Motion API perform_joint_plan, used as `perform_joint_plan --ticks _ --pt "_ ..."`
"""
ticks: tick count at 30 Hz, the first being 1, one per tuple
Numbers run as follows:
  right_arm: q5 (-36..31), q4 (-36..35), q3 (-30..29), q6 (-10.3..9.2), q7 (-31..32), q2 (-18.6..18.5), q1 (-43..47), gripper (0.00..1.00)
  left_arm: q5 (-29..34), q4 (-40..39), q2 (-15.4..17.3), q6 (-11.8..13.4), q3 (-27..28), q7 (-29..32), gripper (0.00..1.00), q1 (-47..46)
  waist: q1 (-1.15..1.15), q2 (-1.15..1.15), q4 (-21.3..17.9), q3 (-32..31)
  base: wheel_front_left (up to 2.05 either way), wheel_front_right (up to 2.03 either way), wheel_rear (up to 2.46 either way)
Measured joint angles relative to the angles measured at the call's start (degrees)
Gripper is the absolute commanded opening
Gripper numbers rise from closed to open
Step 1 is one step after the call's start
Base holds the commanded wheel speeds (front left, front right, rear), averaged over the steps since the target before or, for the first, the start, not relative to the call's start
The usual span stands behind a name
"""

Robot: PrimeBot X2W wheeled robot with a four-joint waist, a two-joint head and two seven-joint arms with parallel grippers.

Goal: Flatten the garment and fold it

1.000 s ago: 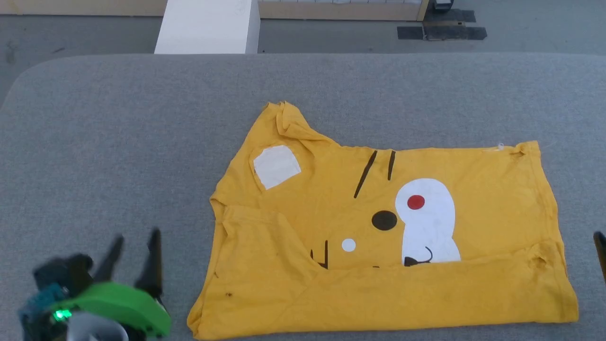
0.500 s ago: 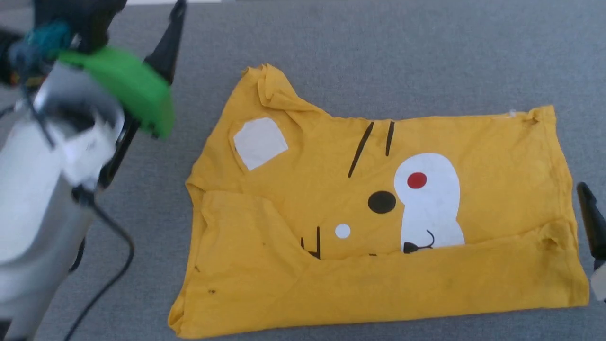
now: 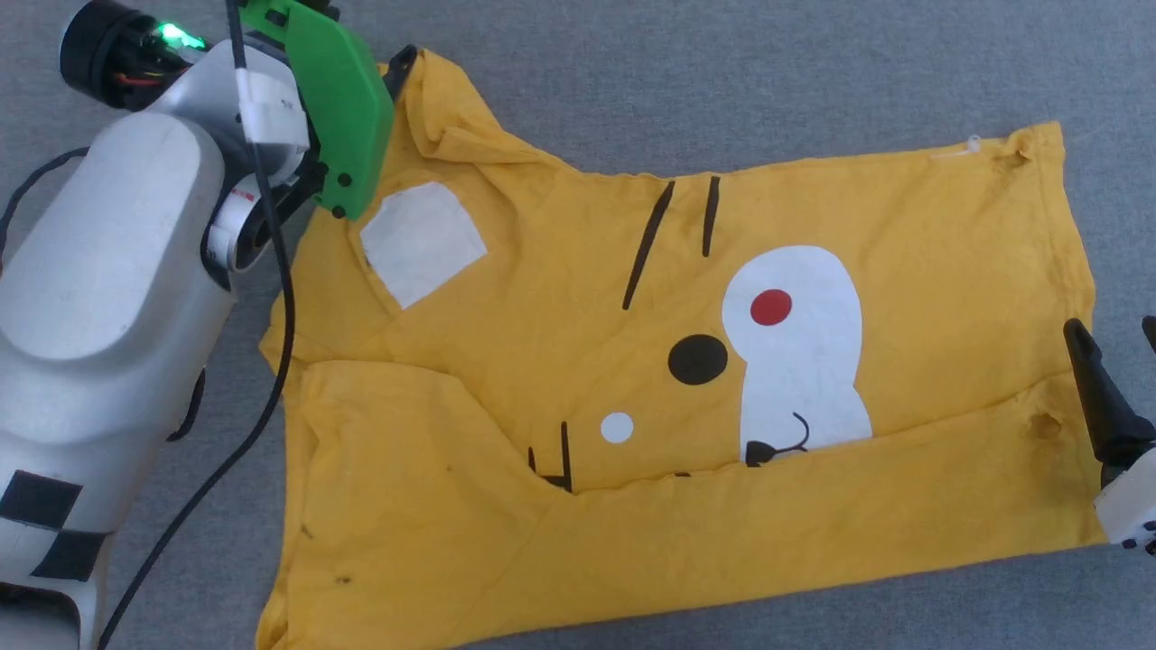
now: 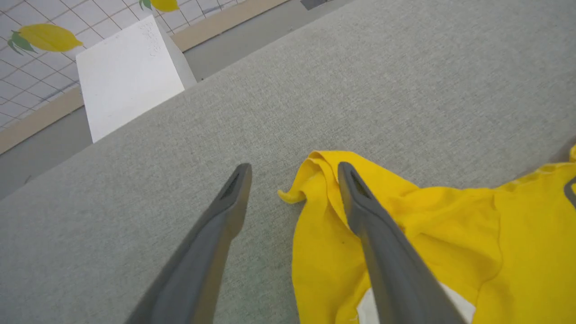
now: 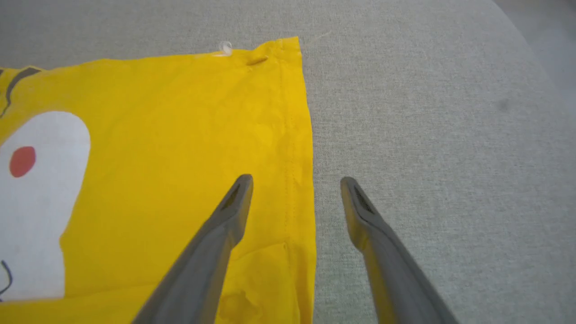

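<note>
Loose folds (image 3: 461, 128) bunch up the garment's far sleeve (image 3: 423, 190). That sleeve will land wrinkled when I fold the garment's far edge over its top side.
The garment (image 3: 578, 271), a bright yellow T-shirt with a cartoon face print, lies spread on the grey table. Its near edge is folded up over the lower part of the face. The far-left sleeve (image 4: 405, 216) is crumpled. My left gripper (image 4: 293, 168) is open above that sleeve's tip, with one finger over the cloth and the other over bare table. In the head view its green wrist cover (image 3: 334, 99) hides most of the fingers. My right gripper (image 5: 295, 181) stands open astride the garment's (image 5: 157, 135) right hem, holding nothing; in the head view that gripper (image 3: 1111, 327) stands at the right edge.
The grey padded table (image 3: 722, 63) extends around the shirt. My left arm (image 3: 117, 271) and its black cable (image 3: 271, 343) lie along the shirt's left side. A white box (image 4: 126, 76) stands beyond the table's far edge. The table corner rounds off at the far right (image 5: 531, 54).
The head camera has tilted down and closer. My left arm has reached forward from the near left to the crumpled sleeve. My right gripper has come in at the right hem. The shirt's shape is unchanged.
</note>
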Motion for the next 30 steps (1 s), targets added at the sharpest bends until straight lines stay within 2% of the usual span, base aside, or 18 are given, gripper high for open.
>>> perform_joint_plan --ticks 7,8,9,12,17,23,30 --pt "0.37 0.93 0.08 0.0 -0.71 -0.24 -0.79 1.0 -2.11 2.74 0.29 0.51 -0.05 3.03 1.0 0.49 0.0 0.0 -1.78 3.08 0.0 0.0 0.0" --pt "0.37 1.0 0.04 0.0 -0.71 -0.3 -0.99 1.0 -2.47 2.98 0.36 0.51 -0.14 3.61 0.07 0.99 0.0 0.0 -1.96 3.36 0.0 0.0 0.0" --pt "0.37 1.01 -0.02 0.0 -0.71 -0.36 -1.31 1.0 -2.63 2.83 0.47 0.47 -0.09 3.85 0.0 1.13 0.0 0.0 -2.1 3.58 0.0 0.0 0.0" --pt "0.36 0.94 -0.27 0.0 -0.7 -0.91 -1.84 1.0 -4.28 2.34 0.51 0.45 0.16 4.37 0.0 1.15 0.0 0.0 -2.15 3.83 0.0 0.0 0.0" --pt "0.66 0.26 -0.01 0.0 -0.15 -2.75 -4.35 1.0 -4.46 2.36 0.33 0.48 0.07 1.89 0.0 2.93 0.0 0.0 -1.36 2.56 0.0 0.0 0.0" --pt "2.77 -0.37 1.3 0.0 3.41 -8.71 -12.19 1.0 -4.46 2.85 -0.32 0.48 -0.15 -1.13 0.0 4.69 0.0 0.0 -0.28 0.46 0.0 0.0 0.0" --pt "5.82 8.96 6.36 0.0 13.03 -14.17 -22.96 1.0 -4.48 3.49 -1.76 0.47 -0.49 -3.18 0.0 5.22 0.0 0.0 1.5 -1.33 0.0 0.0 0.0"
